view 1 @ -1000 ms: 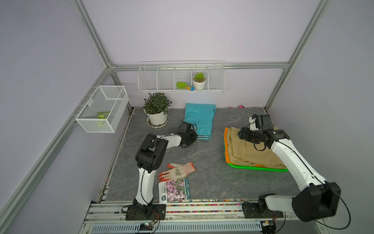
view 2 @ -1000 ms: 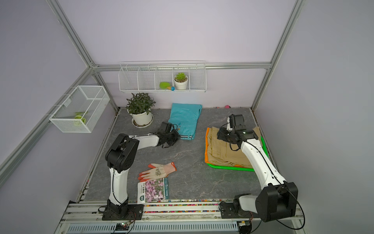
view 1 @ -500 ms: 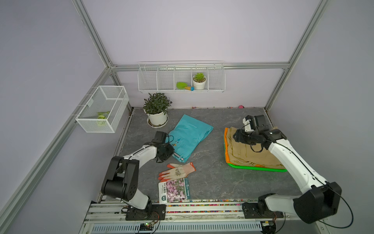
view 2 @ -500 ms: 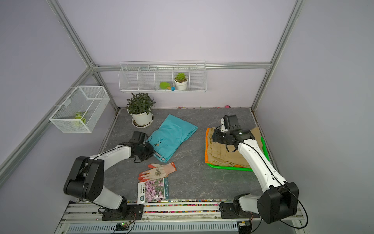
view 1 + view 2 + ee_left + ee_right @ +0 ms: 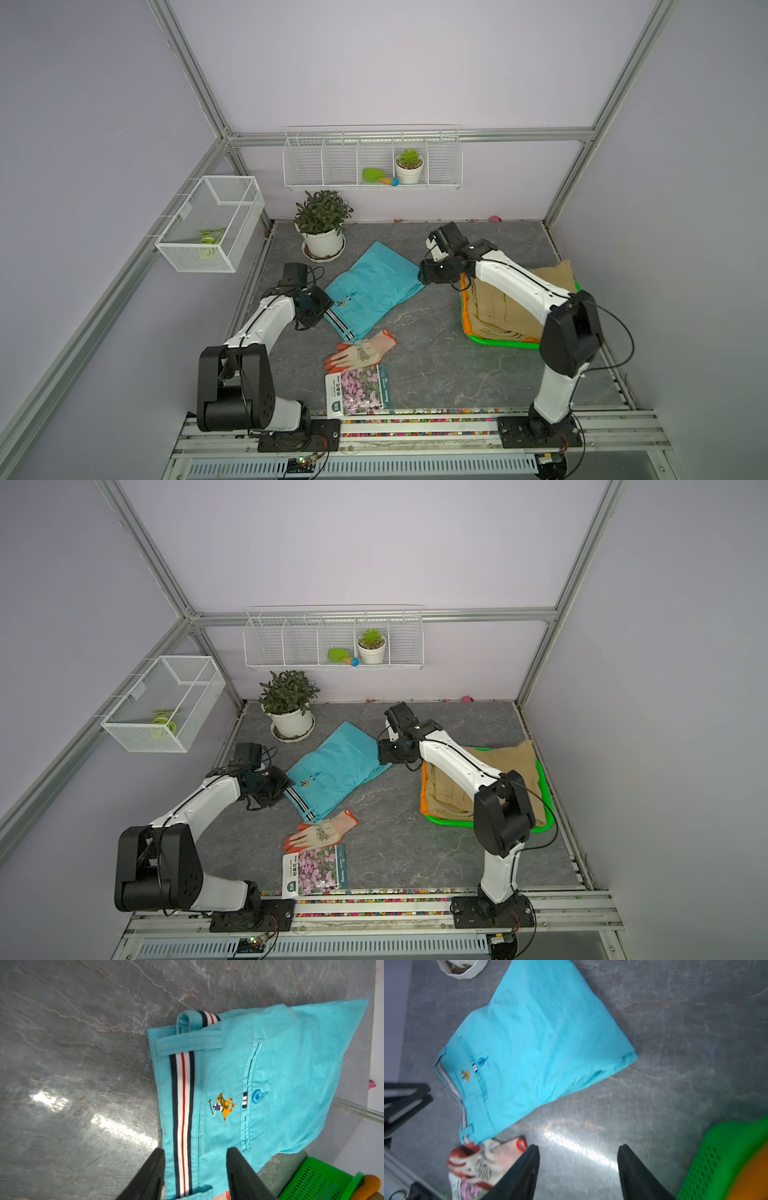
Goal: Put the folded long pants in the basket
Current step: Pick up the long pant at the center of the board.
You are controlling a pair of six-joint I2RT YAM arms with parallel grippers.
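My right gripper is open above the table past the turquoise pants' corner (image 5: 388, 768). It should move to the middle of their slanted end (image 5: 368, 741) and take hold there before lifting.
Folded turquoise long pants (image 5: 374, 291) (image 5: 336, 771) lie askew on the grey floor, striped waistband toward the front left. My left gripper (image 5: 320, 307) (image 5: 195, 1153) is open at that end, its fingers apart on either side of the waistband stripe (image 5: 182, 1095). My right gripper (image 5: 424, 276) (image 5: 578, 1151) is open at the pants' right corner, with bare floor between its fingers. The green basket (image 5: 498, 341) (image 5: 457, 823) at the right holds khaki pants (image 5: 507, 303) on top of orange pants (image 5: 467, 320).
An orange-fingered glove (image 5: 361, 353) and a seed packet (image 5: 359, 390) lie just in front of the turquoise pants. A potted plant (image 5: 322, 224) stands behind them. White wire baskets (image 5: 212, 222) (image 5: 372, 160) hang on the walls.
The left gripper dragged the turquoise pants from the back toward the front left, turning them, then opened. The right gripper moved left from above the basket to the pants' corner.
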